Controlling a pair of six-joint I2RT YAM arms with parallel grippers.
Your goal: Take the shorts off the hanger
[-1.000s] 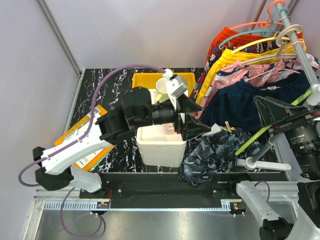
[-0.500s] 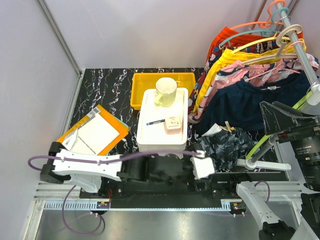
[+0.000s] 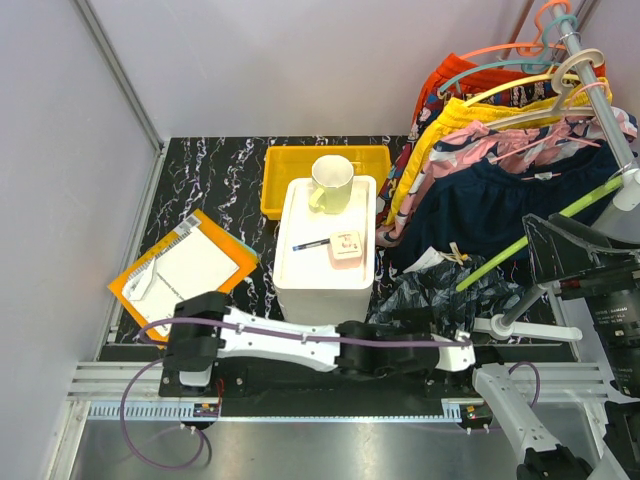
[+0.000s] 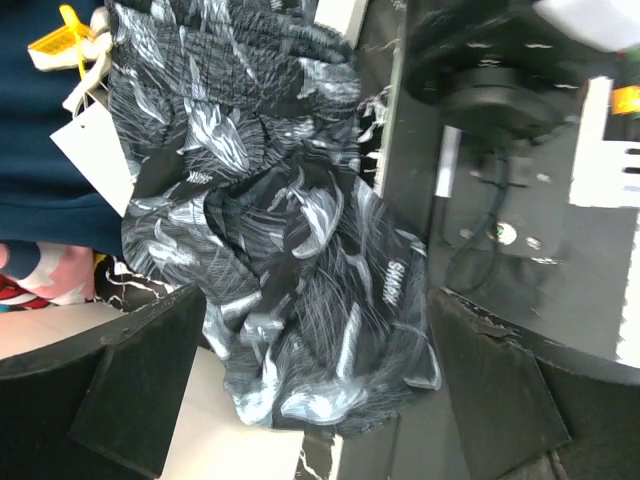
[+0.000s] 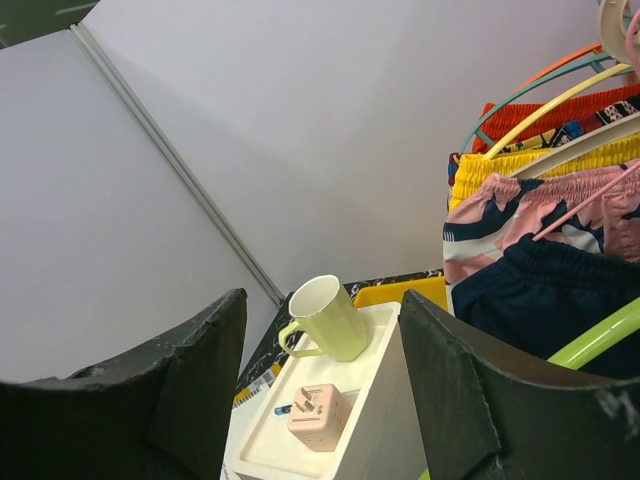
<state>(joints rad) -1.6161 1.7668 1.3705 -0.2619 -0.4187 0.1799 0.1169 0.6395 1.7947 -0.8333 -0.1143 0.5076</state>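
Note:
The charcoal marbled shorts are crumpled up by the rail's foot, under the robot's right gripper, so the left gripper should grab their near folds and lift them clear.
The charcoal marbled shorts lie crumpled on the table right of the white box, off the green hanger. In the left wrist view they fill the space between my open left fingers. My left gripper sits low at the near edge, open and empty. The plain navy shorts hang on the rail and also show in the left wrist view and the right wrist view. My right gripper is open beside the green hanger, holding nothing.
A white box carries a pale green mug, a pink adapter and a pen. A yellow bin stands behind it. An orange clipboard lies at left. Yellow and pink floral shorts hang on the rail.
My left arm swung down from over the white box to lie along the near edge by the marbled shorts. The green hanger's far end rose higher.

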